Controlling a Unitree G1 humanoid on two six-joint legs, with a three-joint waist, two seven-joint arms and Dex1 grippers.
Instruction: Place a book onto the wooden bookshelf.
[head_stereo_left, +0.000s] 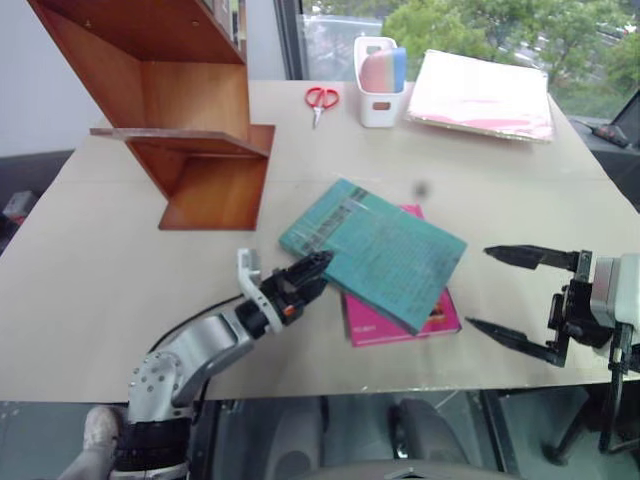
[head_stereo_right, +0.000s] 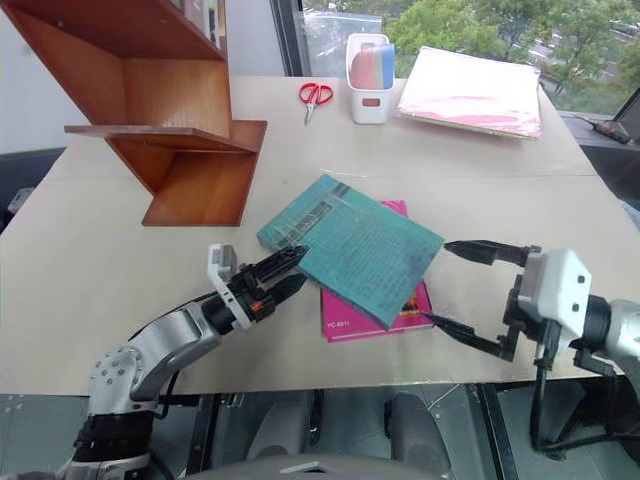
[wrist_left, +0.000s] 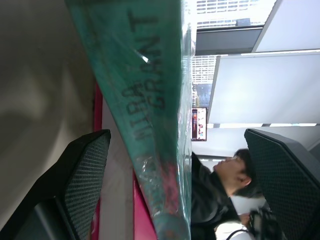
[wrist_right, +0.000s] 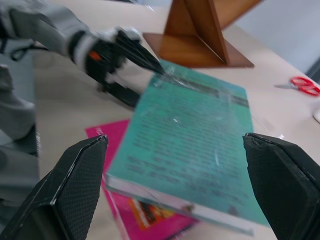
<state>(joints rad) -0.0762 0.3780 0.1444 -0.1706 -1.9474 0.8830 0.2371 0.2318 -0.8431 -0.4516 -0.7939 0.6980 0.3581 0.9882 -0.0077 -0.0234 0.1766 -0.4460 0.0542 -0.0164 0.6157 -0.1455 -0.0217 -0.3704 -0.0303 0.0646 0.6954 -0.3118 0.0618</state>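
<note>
The teal book's near edge sits too shallow in my left gripper. Next, I slide that gripper's fingers farther over the teal book's cover before I close them and lift.
The teal-green book lies slantwise in the middle of the table, resting on a smaller magenta-pink book. My left gripper is open at the teal book's near-left edge, one finger above that edge and one below. In the left wrist view the book's edge runs between the two fingers with a gap on both sides. My right gripper is open just right of the book, pointing at it, apart from it. The wooden bookshelf stands at the table's far left.
Red scissors, a white container with pink and blue items and a pale pink folder lie along the far edge by the window. A person shows in the left wrist view, beyond the book.
</note>
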